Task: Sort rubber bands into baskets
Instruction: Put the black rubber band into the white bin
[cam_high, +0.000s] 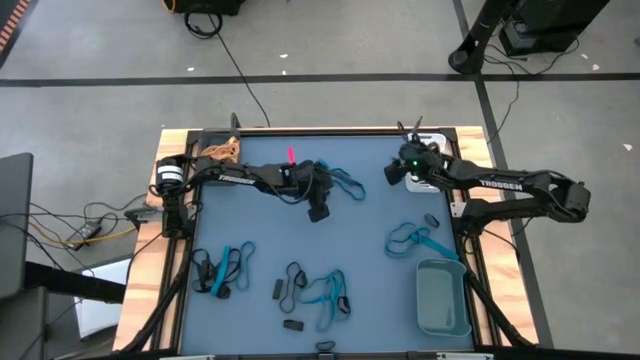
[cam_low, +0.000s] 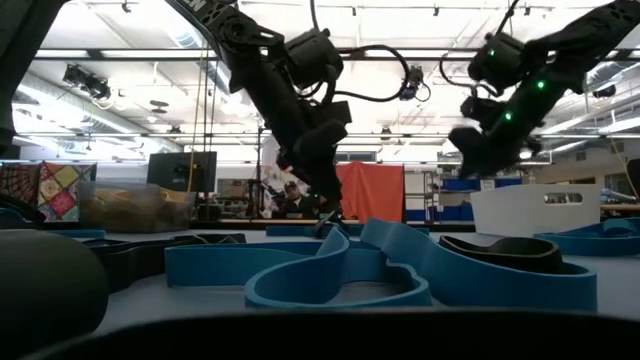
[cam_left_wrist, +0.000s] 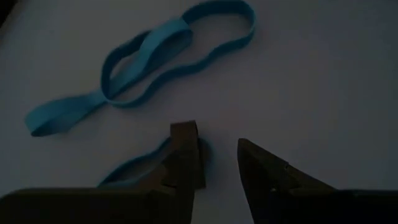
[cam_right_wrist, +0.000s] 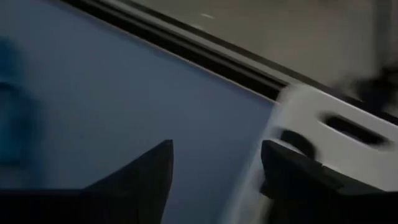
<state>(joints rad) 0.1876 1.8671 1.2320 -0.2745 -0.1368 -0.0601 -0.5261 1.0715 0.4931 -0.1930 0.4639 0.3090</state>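
Observation:
Next, my left gripper hands the black band over to my right gripper, because the band lies under my left gripper, across the mat from the white basket.
My left gripper points down at the mat in the far middle, open. A black rubber band lies at one fingertip, and a looped blue band lies just beyond. My right gripper hangs open above the mat at the far right, beside the white basket; nothing is between its fingers. A dark loop lies in that basket. A grey-teal basket stands at the near right. Tan bands lie in the dark basket at the far left corner. My left gripper has one fingertip at a black band. The finger hides the spot, so I cannot tell whether it touches. The gap between the fingers holds nothing.
More blue and black bands lie on the mat at the near left, the near middle and the right. Small black pieces are scattered among them. The table's wooden rim frames the mat.

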